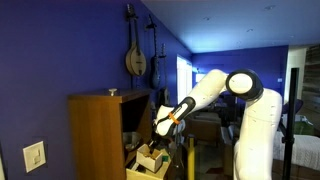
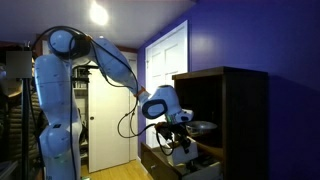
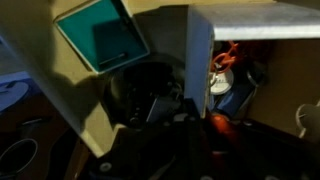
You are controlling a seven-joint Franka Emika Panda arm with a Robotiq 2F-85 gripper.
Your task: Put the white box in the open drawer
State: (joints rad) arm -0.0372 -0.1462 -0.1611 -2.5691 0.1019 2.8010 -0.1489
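Observation:
My gripper should first turn the white box (image 1: 150, 158) straight and move it over the drawer's clear bottom (image 3: 165, 42), because the box hangs crooked to the open drawer.
My gripper (image 1: 156, 133) hangs at the front of the brown cabinet, just above the open drawer (image 1: 133, 170), a pale light-wood drawer at the cabinet's foot. It also shows in an exterior view (image 2: 178, 128) over the drawer (image 2: 200, 168). A small pale box-like shape (image 1: 149, 155) hangs over the drawer; it is the white box, and the fingers are closed on its wall, holding it. In the wrist view the fingers (image 3: 185, 125) are dark and blurred. A pale drawer wall (image 3: 60, 95) and another, teal-faced box (image 3: 100, 35) lie beyond them.
The brown cabinet (image 1: 95, 135) stands against a blue wall with a white switch plate (image 1: 34, 156) and hung instruments (image 1: 135, 55). Red and blue clutter (image 3: 228, 75) fills the white box. A white door (image 2: 165, 80) and the robot base (image 2: 55, 120) stand nearby.

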